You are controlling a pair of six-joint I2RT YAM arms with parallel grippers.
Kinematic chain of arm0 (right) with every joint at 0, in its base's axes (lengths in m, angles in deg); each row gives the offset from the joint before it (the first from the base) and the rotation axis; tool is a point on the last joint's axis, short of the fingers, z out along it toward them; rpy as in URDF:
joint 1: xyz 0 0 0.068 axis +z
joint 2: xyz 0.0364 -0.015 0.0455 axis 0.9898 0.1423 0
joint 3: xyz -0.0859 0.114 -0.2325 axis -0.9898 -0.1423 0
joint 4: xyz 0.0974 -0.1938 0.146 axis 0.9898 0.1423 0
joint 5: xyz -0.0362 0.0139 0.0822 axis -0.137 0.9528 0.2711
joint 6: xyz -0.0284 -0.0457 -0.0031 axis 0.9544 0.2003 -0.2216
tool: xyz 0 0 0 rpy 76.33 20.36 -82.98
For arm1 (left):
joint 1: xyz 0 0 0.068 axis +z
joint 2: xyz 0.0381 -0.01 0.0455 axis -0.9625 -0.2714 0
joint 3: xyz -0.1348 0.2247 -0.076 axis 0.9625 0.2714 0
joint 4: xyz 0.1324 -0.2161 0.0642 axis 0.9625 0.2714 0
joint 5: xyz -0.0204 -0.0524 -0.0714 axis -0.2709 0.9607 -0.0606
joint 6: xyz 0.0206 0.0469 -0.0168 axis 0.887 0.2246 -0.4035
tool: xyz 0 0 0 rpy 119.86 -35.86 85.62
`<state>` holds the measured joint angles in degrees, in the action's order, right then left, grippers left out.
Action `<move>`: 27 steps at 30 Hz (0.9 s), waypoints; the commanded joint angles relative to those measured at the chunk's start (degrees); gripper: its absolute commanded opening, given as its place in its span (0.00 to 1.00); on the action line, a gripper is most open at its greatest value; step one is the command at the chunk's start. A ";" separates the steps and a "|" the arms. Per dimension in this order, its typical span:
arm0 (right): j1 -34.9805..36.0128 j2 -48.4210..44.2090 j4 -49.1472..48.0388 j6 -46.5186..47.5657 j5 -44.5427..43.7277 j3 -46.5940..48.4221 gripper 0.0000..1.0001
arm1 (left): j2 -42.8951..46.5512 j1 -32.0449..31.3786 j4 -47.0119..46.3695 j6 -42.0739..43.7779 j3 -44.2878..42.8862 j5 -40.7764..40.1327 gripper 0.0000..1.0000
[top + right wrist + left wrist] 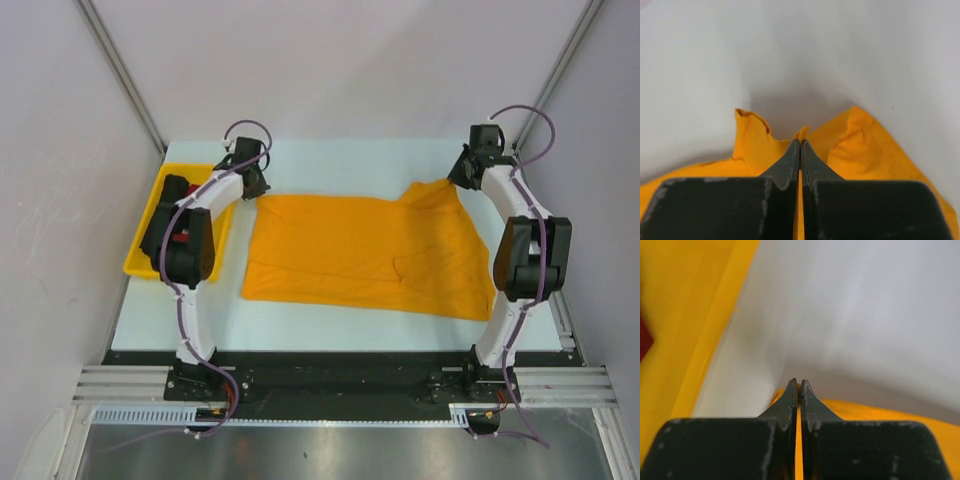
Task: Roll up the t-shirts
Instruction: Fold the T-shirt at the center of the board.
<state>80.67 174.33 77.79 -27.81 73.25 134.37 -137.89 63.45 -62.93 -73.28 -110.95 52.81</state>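
My right gripper is folding with the t-shirt's far edge (340, 197) spanning both grippers, and the t-shirt's near half is flat. It should now fold toward the t-shirt's near edge (440, 312) until the layers meet.
The mustard orange-yellow t-shirt (360, 252) lies spread across the middle of the white table, with its far edge lifted by both grippers. My left gripper (255, 186) is shut on its far left corner, and a thin strip of orange cloth (799, 450) shows between the jaws. My right gripper (462, 178) is shut on the far right corner, where the cloth (860, 145) bunches up round the fingertips. A dark red roll (182, 236) and a black roll (175, 190) lie in the yellow tray, partly hidden by my left arm.
The rigid yellow plastic tray (140, 262) stands at the table's left edge, close beside my left gripper; its wall fills the left of the left wrist view (695, 340). Grey walls enclose the table on three sides.
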 commanded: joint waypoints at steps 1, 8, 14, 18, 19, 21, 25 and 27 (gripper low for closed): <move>0.62 -10.64 2.20 -3.14 -2.27 -7.41 0.00 | 7.78 0.26 -0.50 -1.53 4.86 -2.04 0.00; 0.97 -23.12 7.04 -5.69 -5.78 -19.36 0.00 | 14.63 0.26 -1.72 -2.32 16.62 -1.95 0.00; 0.97 -32.01 10.03 -6.22 -7.19 -27.80 0.00 | 19.30 0.09 -5.15 -2.67 25.07 0.15 0.00; 0.97 -36.93 11.96 -6.48 -7.98 -30.88 0.00 | 21.40 -0.79 -6.21 -3.11 28.15 0.34 0.00; 0.97 -37.64 12.31 -6.57 -8.16 -32.02 0.00 | 22.10 -0.97 -6.38 -3.11 28.68 0.34 0.00; 0.97 -38.87 12.49 -6.75 -8.77 -33.34 0.00 | 23.07 -1.41 -6.91 -3.29 30.26 0.42 0.00; 0.62 -40.19 12.93 -6.92 -8.60 -34.93 0.00 | 24.66 -2.11 -7.17 -3.73 32.20 0.16 0.00; 0.53 -40.20 12.76 -6.92 -8.33 -35.37 0.00 | 25.54 -2.29 -7.17 -3.81 33.17 -0.19 0.00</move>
<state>81.48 135.91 89.88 -33.82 66.41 99.77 -116.38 61.85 -67.85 -75.92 -79.20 53.29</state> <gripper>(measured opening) 0.011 0.011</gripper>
